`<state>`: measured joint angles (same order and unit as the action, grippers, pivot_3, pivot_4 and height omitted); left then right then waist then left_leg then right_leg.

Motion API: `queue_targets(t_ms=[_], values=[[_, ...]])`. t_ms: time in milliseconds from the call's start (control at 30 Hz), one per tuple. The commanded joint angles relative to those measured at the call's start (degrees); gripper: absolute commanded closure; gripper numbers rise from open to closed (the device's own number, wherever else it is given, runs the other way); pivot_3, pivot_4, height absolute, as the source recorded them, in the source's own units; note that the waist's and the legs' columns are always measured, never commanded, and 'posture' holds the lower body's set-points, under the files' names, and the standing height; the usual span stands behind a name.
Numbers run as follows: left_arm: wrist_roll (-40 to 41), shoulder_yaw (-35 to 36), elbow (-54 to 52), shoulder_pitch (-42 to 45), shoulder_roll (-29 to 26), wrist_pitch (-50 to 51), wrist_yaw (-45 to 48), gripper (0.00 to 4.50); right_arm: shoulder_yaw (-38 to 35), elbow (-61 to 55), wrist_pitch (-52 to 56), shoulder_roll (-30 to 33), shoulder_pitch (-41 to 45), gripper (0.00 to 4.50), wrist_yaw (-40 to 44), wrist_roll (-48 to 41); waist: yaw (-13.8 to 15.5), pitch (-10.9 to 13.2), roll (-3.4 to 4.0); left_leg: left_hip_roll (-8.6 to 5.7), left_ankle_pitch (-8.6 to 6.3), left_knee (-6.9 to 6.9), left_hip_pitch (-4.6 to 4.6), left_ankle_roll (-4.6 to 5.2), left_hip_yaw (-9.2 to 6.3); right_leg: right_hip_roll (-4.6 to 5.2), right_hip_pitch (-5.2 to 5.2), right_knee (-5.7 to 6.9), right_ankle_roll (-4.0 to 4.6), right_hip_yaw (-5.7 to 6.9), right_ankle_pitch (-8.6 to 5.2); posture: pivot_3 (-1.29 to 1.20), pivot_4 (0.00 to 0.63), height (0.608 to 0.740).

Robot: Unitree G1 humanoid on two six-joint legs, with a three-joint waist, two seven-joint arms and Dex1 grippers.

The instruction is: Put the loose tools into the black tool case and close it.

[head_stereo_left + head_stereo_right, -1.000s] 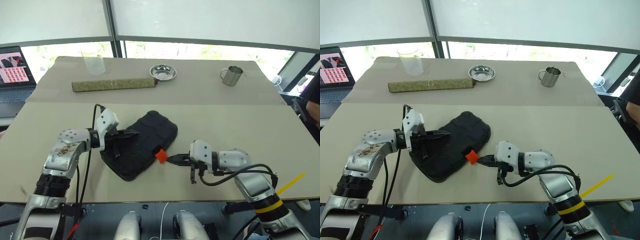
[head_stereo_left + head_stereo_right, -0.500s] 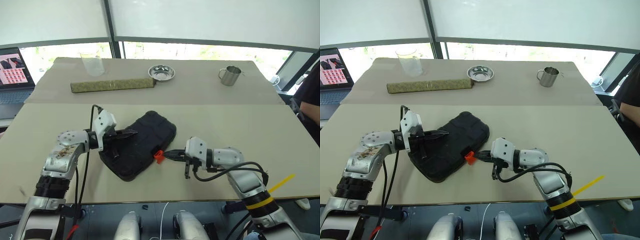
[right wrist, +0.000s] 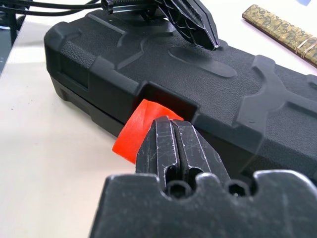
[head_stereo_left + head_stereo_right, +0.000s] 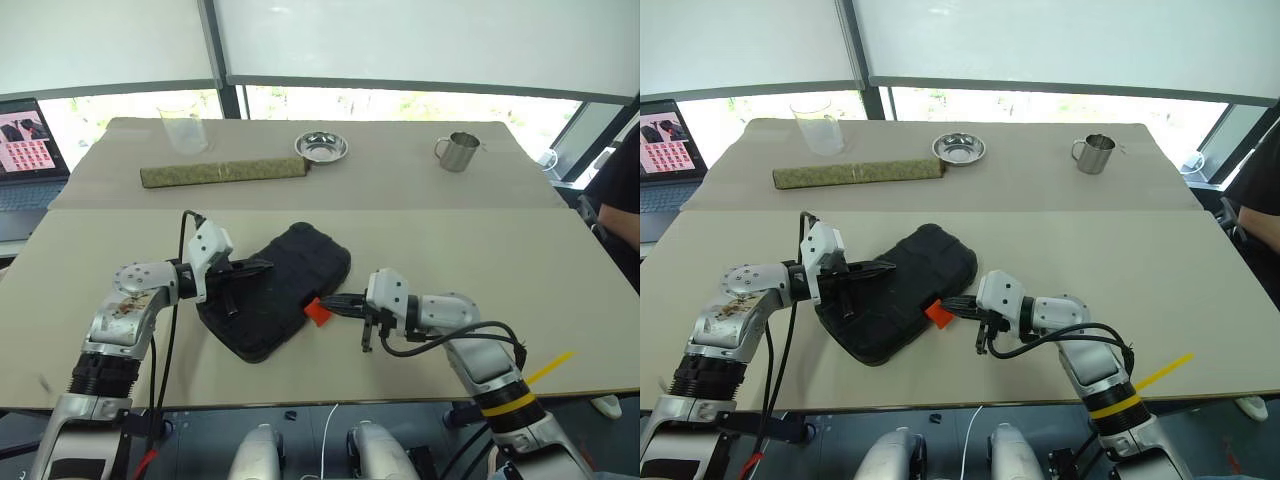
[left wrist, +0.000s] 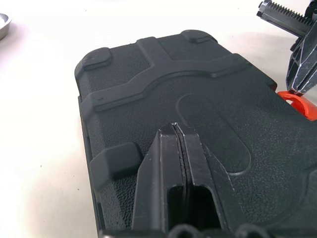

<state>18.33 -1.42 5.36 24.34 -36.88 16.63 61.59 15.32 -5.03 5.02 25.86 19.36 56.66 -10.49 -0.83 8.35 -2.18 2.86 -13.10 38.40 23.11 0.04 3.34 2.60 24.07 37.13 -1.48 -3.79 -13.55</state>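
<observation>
My right gripper should back away and push the latch's front into the case's hollow (image 3: pixel 174 102), because its fingers are at the side edge of the jutting orange latch (image 3: pixel 146 135).
The black tool case (image 4: pixel 290 285) lies closed and slanted on the table, with its orange latch (image 4: pixel 316 311) sticking out of the near long side. My left gripper (image 4: pixel 265 266) is shut, and its tips (image 5: pixel 176 126) rest on the textured lid (image 5: pixel 148 84). My right gripper (image 4: pixel 330 302) is shut too, pointing left, with its tips (image 3: pixel 171 121) right against the orange latch (image 3: pixel 136 129). The right wrist view also shows the left gripper (image 3: pixel 205 39) on the lid beyond. The loose tools are out of view.
On the far table stand an olive-green roll (image 4: pixel 225 171), a clear glass (image 4: pixel 185 128), a steel bowl (image 4: pixel 321 147) and a metal mug (image 4: pixel 455 152). A laptop (image 4: pixel 25 140) sits at far left. A person (image 4: pixel 625 190) is at the right edge.
My right gripper has turned a little and edged closer against the latch. The left gripper and the case have kept still. The picture has shifted slightly.
</observation>
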Motion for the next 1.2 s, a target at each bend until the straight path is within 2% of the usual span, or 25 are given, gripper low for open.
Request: queue_targets(t_ms=[33, 200, 600, 833, 1000, 1200], values=[[-1.2, -1.8, 0.7, -2.3, -0.3, 2.1, 0.1, 4.46, -2.7, -5.4, 3.8, 3.6, -1.0, 4.5, 2.4, -3.6, 0.0, 0.0, 0.0, 0.0, 0.0, 0.0, 0.0, 0.0, 0.0, 0.01, 0.0, -0.01, 0.0, 0.0, 0.0, 0.0, 0.15, 0.74], [-1.1, -1.6, 0.1, -2.9, -0.6, 2.7, 0.2, 4.46, -1.0, -6.9, 6.1, 5.7, -3.1, 4.5, 4.5, -4.0, 0.0, 0.0, 0.06, 0.0, 0.0, -0.03, -0.02, 0.0, -0.01, -0.02, 0.0, -0.01, 0.0, -0.01, -0.01, 0.0, 0.15, 0.74], [-1.3, -1.9, 0.5, -2.9, -1.5, 3.0, 1.0, 4.46, 3.3, -2.3, 5.5, 0.4, 0.8, 4.5, 2.8, -0.6, -0.1, -0.1, 0.1, 0.0, 0.0, -0.04, -0.01, 0.0, 0.0, -0.03, 0.04, -0.01, 0.0, -0.03, -0.01, 0.0, 0.15, 0.74], [-1.9, -2.5, 0.0, -4.1, -1.7, 2.5, 1.0, 4.46, 3.9, -0.3, 5.6, 0.3, 2.5, 4.5, 3.0, 0.7, -0.3, -0.1, 0.11, 0.01, 0.0, -0.06, -0.02, 0.0, 0.01, -0.04, 0.06, -0.01, 0.01, -0.03, -0.01, 0.0, 0.15, 0.74], [-2.0, -2.7, -0.5, -4.4, -1.4, 2.6, 0.8, 4.46, 3.7, -2.2, 7.1, 2.4, 2.0, 4.5, 5.2, -0.2, -0.2, -0.1, 0.12, 0.01, 0.0, -0.08, -0.02, 0.0, 0.01, -0.04, 0.05, -0.01, 0.01, -0.03, -0.01, 0.0, 0.15, 0.74], [-1.7, -2.5, -1.1, -4.9, -1.7, 3.1, 0.7, 4.46, -0.4, -10.2, 13.4, 6.6, 0.8, 4.5, 7.6, -7.0, -0.2, -0.1, 0.14, 0.01, 0.0, -0.08, -0.01, 0.0, 0.02, -0.03, 0.06, -0.03, 0.01, -0.04, -0.02, 0.0, 0.15, 0.74]])
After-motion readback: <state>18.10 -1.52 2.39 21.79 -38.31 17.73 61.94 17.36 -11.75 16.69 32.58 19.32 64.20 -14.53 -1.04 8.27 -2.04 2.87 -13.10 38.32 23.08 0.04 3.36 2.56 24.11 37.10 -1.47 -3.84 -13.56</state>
